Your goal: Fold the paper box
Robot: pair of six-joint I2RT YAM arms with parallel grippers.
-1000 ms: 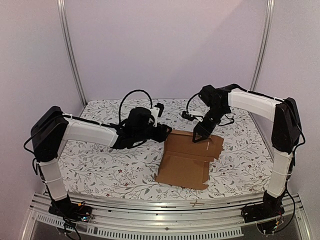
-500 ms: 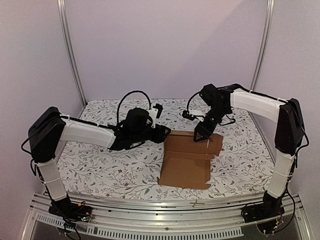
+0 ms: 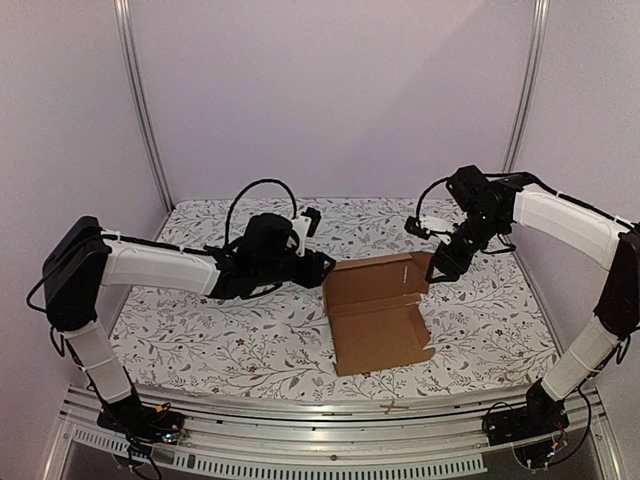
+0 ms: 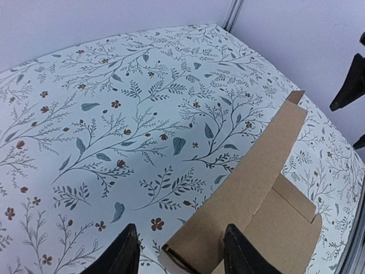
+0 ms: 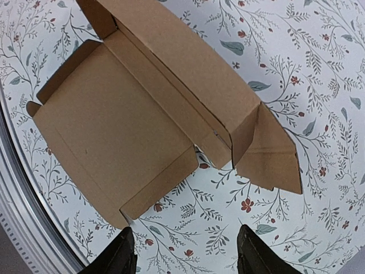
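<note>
My left gripper is at the raised wall's corner (image 3: 329, 275), a long way from the loose flap. It should keep the wall's middle (image 3: 376, 263) steady while my right gripper grabs the flap.
The paper box (image 3: 375, 325) is brown cardboard, lying open on the floral cloth between the arms, with its far wall folded up. My left gripper (image 3: 322, 268) is at the box's far left corner. In the left wrist view it (image 4: 181, 258) stands open, with the end of the raised wall (image 4: 251, 188) between its fingers and the right finger against the cardboard. My right gripper (image 3: 440, 268) hovers by the box's far right corner. In the right wrist view it (image 5: 185, 254) is open over bare cloth, and the box (image 5: 114, 125) with a loose side flap (image 5: 271, 154) lies beyond the fingertips.
The floral cloth (image 3: 220, 330) covers the table. A metal rail (image 3: 330, 410) runs along the near edge. Plain walls and two upright posts (image 3: 140, 100) close in the back and sides. The right arm's dark fingers (image 4: 349, 85) show at the right edge of the left wrist view.
The right gripper has let go of the box's far flap and swung right, off the cardboard. The box has turned and now lies askew, its right side farther back. The left gripper has barely moved.
</note>
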